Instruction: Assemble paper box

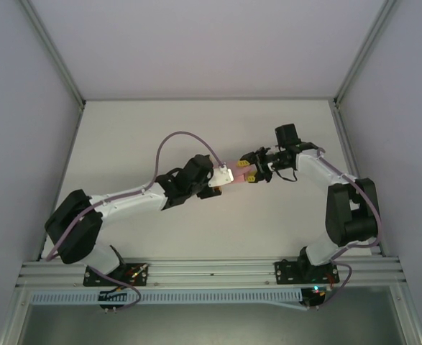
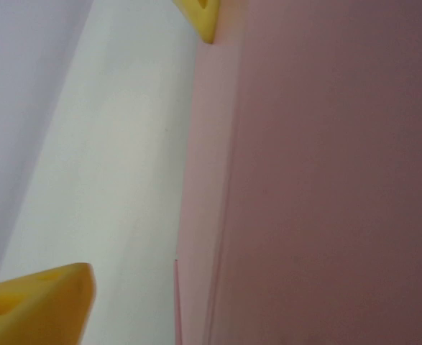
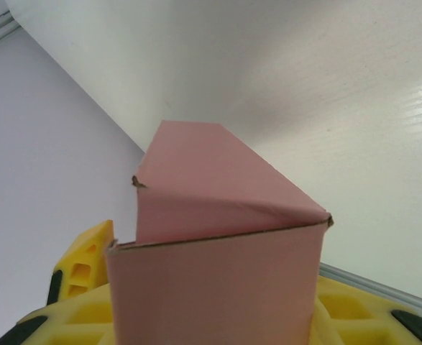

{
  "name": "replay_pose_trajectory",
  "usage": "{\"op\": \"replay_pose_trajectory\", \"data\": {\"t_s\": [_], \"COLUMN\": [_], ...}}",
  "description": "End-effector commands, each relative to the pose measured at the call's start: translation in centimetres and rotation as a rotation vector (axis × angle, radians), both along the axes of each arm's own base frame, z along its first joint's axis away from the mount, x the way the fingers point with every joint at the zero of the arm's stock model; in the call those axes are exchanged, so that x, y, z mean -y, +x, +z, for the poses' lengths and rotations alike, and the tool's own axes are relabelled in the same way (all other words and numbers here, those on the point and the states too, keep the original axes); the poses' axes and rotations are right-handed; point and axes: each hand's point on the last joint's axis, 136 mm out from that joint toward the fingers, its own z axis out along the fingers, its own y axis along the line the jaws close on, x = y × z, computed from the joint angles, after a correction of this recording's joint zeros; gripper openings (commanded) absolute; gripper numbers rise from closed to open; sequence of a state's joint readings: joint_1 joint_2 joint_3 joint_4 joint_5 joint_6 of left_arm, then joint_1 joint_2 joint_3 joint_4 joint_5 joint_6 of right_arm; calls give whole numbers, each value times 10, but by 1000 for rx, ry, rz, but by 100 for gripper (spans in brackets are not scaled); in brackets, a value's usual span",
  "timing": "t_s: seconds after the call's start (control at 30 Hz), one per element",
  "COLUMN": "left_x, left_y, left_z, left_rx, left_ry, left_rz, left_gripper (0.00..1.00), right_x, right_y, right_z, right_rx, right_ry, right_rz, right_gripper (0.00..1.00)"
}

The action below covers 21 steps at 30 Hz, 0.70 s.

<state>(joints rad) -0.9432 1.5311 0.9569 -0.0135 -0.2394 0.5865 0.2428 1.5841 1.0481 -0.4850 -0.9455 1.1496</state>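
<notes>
The top panel slants open at the end of the box that the robot's right gripper straddles, so that gripper should open, back away and press the seam with closed fingers.
The pink paper box is held in the air between the two arms over the middle of the table. In the right wrist view the paper box is partly folded, with a slanted top panel and an open corner, and it stands between yellow fingers. My right gripper is shut on it. My left gripper is at the box's left end. In the left wrist view a pink panel stands very close, and one yellow finger is apart from its edge, so the jaws look open.
The white table lies under both arms, with grey walls on the left, right and back. An aluminium rail carries the arm bases at the near edge. A yellow fingertip of the other gripper touches the pink panel's top edge.
</notes>
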Motion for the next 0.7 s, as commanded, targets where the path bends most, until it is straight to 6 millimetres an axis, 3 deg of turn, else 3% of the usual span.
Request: {"op": "replay_pose_trajectory", "data": {"t_s": [0.0, 0.3, 0.37, 0.43, 0.5, 0.53, 0.67], "left_x": [-4, -3, -2, -2, -1, -1, -3], "left_y": [10, 14, 15, 18, 20, 20, 19], "left_z": [12, 36, 38, 40, 42, 43, 40], "left_rx": [80, 140, 149, 159, 161, 165, 147], "left_ry": [-20, -55, -47, -42, -40, -37, -10], "left_rz": [32, 28, 24, 30, 32, 31, 22], "left_gripper": [73, 45, 44, 41, 40, 40, 36], "right_x": [-18, -22, -22, -21, -19, -18, -4], "right_y": [-28, -31, -30, -30, -30, -31, -24], "right_z": [28, 26, 27, 26, 24, 23, 16], "right_rx": [-21, -48, -45, -51, -52, -55, -15], "right_ry": [97, 154, 154, 151, 154, 149, 80], "right_rz": [88, 116, 117, 118, 123, 123, 105], "right_gripper": [30, 30, 29, 39, 36, 38, 61]}}
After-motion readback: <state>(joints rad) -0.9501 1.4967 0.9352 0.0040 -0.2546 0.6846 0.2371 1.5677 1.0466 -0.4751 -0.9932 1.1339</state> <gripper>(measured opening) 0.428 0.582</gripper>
